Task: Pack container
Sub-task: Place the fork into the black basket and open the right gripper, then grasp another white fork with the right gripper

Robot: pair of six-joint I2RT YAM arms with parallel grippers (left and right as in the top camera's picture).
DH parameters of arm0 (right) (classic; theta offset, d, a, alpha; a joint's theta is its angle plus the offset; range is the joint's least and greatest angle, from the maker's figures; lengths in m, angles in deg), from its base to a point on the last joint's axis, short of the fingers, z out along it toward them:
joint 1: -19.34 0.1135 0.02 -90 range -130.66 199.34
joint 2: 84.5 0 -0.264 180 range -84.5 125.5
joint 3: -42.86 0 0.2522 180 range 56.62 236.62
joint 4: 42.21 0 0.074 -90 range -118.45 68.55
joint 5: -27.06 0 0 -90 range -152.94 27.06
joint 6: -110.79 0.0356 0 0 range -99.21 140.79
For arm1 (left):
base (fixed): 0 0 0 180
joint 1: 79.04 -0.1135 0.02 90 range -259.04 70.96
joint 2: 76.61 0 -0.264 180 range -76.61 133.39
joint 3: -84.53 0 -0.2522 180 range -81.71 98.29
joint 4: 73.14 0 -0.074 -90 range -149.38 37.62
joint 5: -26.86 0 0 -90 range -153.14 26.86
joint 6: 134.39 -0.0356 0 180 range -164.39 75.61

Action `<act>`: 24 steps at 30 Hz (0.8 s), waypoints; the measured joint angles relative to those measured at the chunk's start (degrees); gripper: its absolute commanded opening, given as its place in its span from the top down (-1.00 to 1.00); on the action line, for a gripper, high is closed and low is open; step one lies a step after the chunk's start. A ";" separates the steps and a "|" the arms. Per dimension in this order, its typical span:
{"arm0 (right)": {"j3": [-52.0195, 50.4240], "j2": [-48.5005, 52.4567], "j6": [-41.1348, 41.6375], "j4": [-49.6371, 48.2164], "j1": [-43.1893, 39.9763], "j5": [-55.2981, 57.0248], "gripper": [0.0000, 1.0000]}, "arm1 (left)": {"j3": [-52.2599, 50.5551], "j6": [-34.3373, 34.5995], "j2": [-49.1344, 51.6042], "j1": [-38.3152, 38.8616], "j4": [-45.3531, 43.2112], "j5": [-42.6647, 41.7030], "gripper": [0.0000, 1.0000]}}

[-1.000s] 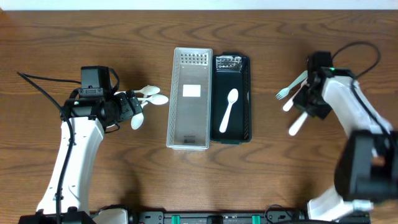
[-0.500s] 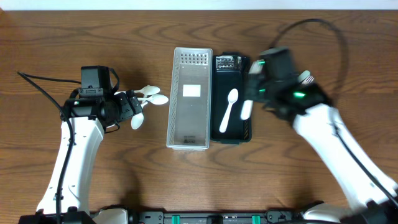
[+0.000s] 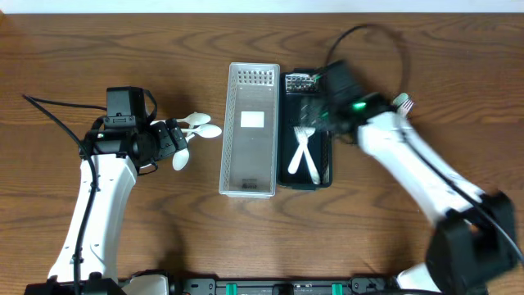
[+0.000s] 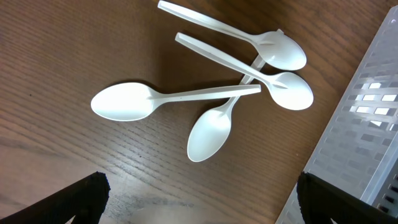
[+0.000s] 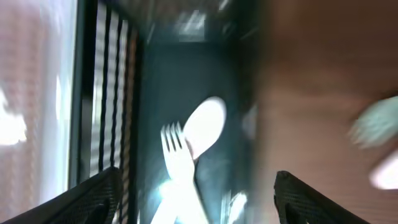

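The fork and spoon [image 3: 304, 145] are in the black tray, so my right gripper should stay open, go next toward the white utensil on the wood [image 3: 408, 107] and close there.
Two containers stand side by side mid-table: a white slotted basket [image 3: 226, 147] and a black tray [image 3: 329, 169]. In the tray a white fork [image 3: 313, 170] lies crossed over a white spoon [image 3: 295, 166]. My right gripper [image 3: 316, 111] hovers open over the tray's far half. The right wrist view is blurred; there the fork [image 5: 177, 155] and the spoon [image 5: 205, 124] lie free below the right gripper [image 5: 199, 199]. Several white spoons [image 3: 196, 127] lie left of the basket. My left gripper [image 3: 173, 139] stands open beside them, and in its wrist view the spoons [image 4: 205, 93] lie ahead of the left gripper [image 4: 199, 205], untouched.
A bit of another pale utensil [image 3: 401, 102] shows on the wood beside my right arm; blurred pale shapes [image 5: 379, 143] lie right of the tray. The white basket's wall [image 4: 373, 106] rises close on the right of the left wrist view. Cables trail behind both arms.
My right gripper swung from the right side of the table to over the black tray, carrying a utensil, then opened. The fork now lies across the spoon. The left arm has not moved.
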 measured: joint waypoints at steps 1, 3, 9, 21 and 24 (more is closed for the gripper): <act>0.37 -1.51 -0.20 0.17 -1.73 0.55 -0.64 | 0.00 0.00 0.00 0.00 0.00 0.00 -0.96; 1.18 -4.63 -0.20 0.66 -6.49 1.90 -0.61 | 0.00 0.00 0.00 0.00 0.00 0.00 -0.96; 2.19 -5.11 1.53 4.31 -20.76 5.53 -0.55 | 0.00 0.00 0.00 0.00 0.00 0.00 -0.96; 1.62 12.20 4.44 1.92 -28.35 2.14 -0.45 | 0.00 0.00 0.00 0.00 0.00 0.02 -0.96; 1.62 14.16 4.87 0.42 -28.35 1.66 -0.44 | 0.00 0.00 0.00 0.00 0.00 0.02 -0.96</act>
